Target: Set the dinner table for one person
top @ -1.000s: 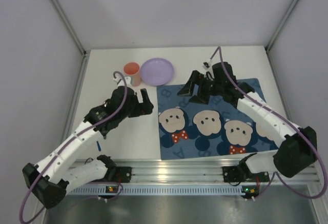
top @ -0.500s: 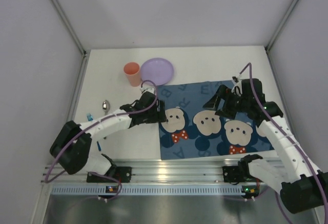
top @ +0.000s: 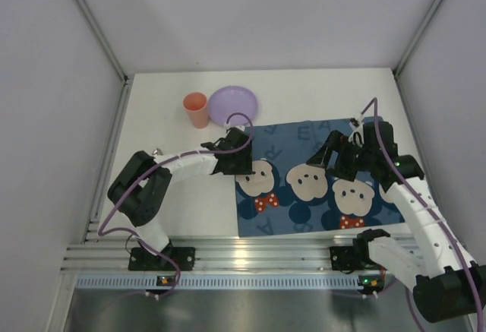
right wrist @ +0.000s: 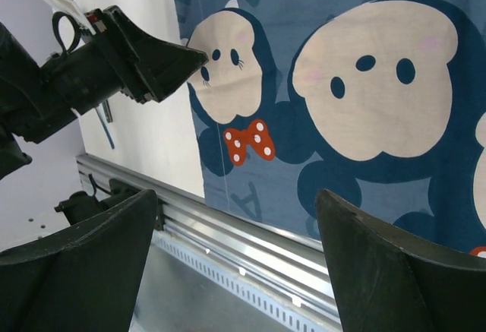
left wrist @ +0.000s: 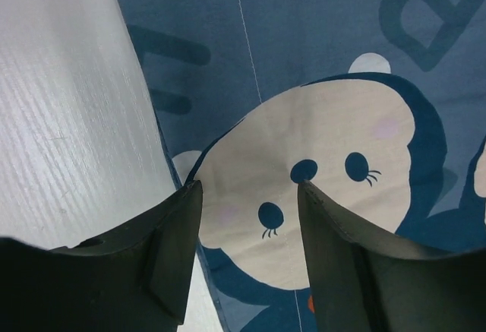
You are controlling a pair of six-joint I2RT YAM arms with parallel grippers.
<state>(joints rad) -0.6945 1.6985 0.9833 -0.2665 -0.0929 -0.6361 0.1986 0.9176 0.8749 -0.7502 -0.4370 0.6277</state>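
Note:
My left gripper should pinch the placemat's edge next to the mouse face and pull the placemat toward the middle, because the placemat is off-centre toward my right gripper's side.
The dinner table is a plain white top, with a blue cartoon-mouse placemat on its right half. My left gripper hangs low at the placemat's left edge. In the left wrist view its dark fingers stand apart astride that edge, over a mouse face, with nothing clamped between them. My right gripper hovers over the middle of the mat. Its jaws are spread wide and empty in the right wrist view, above the placemat. An orange cup and a purple plate sit at the back.
An aluminium rail runs along the near edge, also in the right wrist view. A bit of a metal spoon shows beside the left arm's elbow. Grey walls close in both sides. The left gripper shows in the right wrist view.
The left arm swung from beside the cup over to the placemat's left edge, and its jaws narrowed. The right gripper moved from the mat's back edge toward its middle.

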